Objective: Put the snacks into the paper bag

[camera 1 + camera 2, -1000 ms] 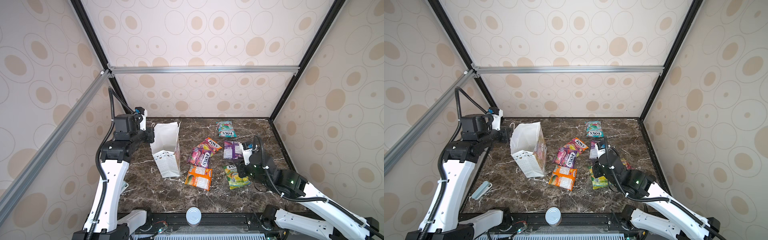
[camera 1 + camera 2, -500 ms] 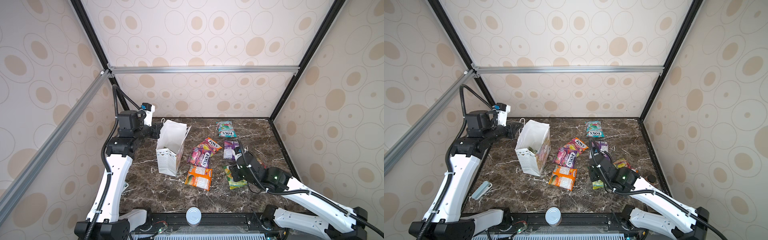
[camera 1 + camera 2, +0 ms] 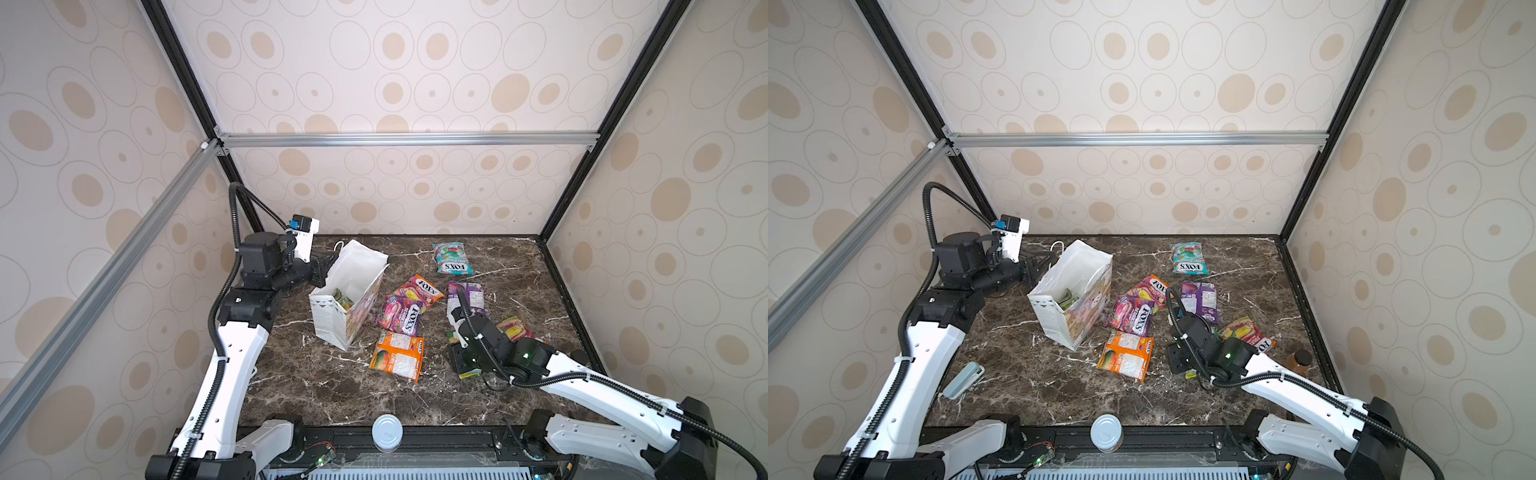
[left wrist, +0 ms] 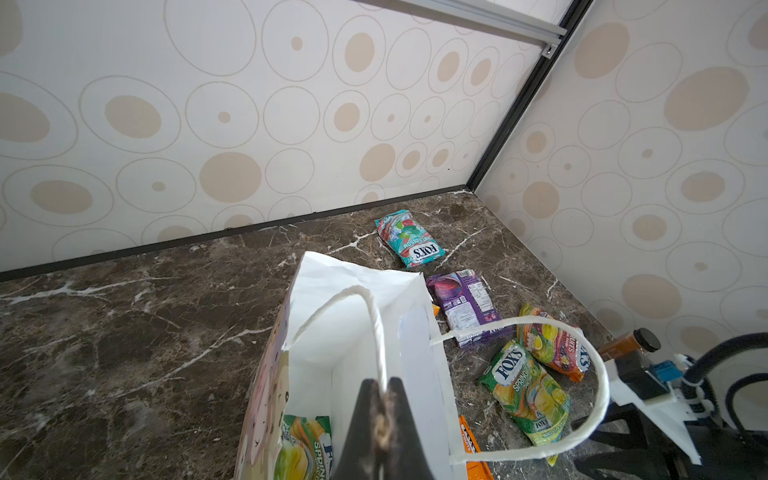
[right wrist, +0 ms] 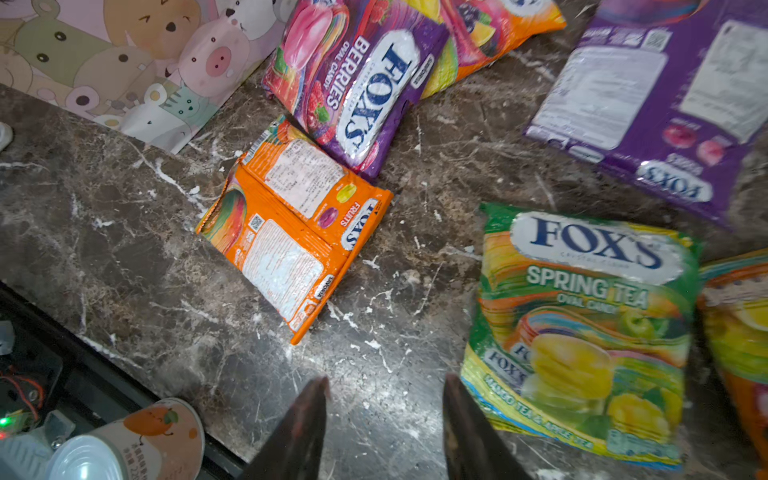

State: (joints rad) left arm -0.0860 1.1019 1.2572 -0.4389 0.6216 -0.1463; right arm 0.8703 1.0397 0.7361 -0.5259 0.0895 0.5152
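Observation:
My open right gripper should keep moving toward the orange packet's FOX'S edge, as clear marble lies before it, until its fingers are on both sides of that edge, then close.
The white paper bag stands left of centre with its mouth open, and a green-yellow snack lies inside. My left gripper is shut on one cord handle at the bag's rim. More snacks lie flat to the right of the bag: teal, orange-red, magenta berries, orange, purple, a red-yellow fruit one and a green Spring Tea packet. My right gripper hangs open over bare table beside the green packet, holding nothing.
A white-lidded can stands at the table's front edge. An amber bottle stands near the right wall and a pale blue-grey object lies front left. Patterned walls close three sides of the marble table.
The left gripper has moved right with the handle, and the bag now stands with its mouth wider open. The right gripper has come down toward the table and its jaws have spread.

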